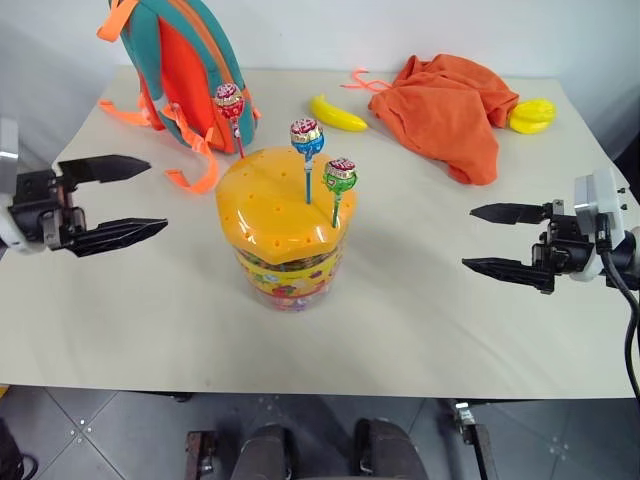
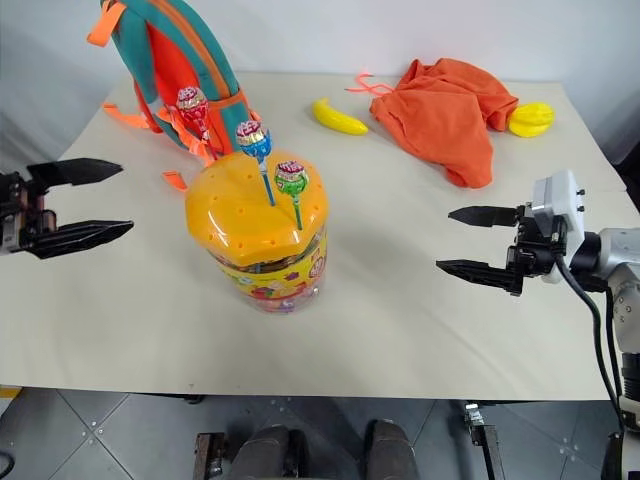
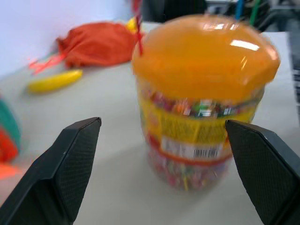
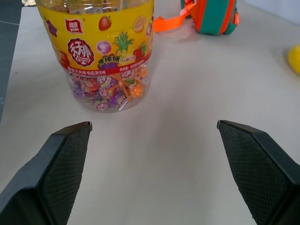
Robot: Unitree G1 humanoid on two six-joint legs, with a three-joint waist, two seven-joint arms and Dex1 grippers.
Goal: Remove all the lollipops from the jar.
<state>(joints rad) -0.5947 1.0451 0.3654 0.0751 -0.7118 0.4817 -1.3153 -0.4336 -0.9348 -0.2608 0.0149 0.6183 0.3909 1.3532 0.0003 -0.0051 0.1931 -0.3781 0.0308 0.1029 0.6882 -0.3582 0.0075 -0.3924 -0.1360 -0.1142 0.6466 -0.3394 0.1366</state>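
The red lollipop (image 1: pixel 229 100) stands upright and clear of the blue lollipop, so my left gripper keeps moving toward the red lollipop's stick (image 1: pixel 236 128) and closes below the lollipop's candy.
The jar (image 1: pixel 286 272) stands in the middle of the table, a clear tub with a colourful band and a domed orange lid (image 1: pixel 280 200) full of small holes. Three lollipops stand upright in the lid: one on a red stick (image 1: pixel 229 101) at its far left edge, one on a blue stick (image 1: pixel 306 136) near the centre, one on a green stick (image 1: pixel 340 177) to the right. My left gripper (image 1: pixel 130 198) hovers open to the left of the jar, pointing at it. My right gripper (image 1: pixel 486 238) hovers open well to the right, also pointing at the jar. Both are empty.
A teal and orange backpack (image 1: pixel 175 60) stands at the back left, just behind the jar. An orange cloth (image 1: pixel 450 105) lies at the back right, with a yellow banana (image 1: pixel 337 115) to its left and a yellow fruit (image 1: pixel 532 114) to its right.
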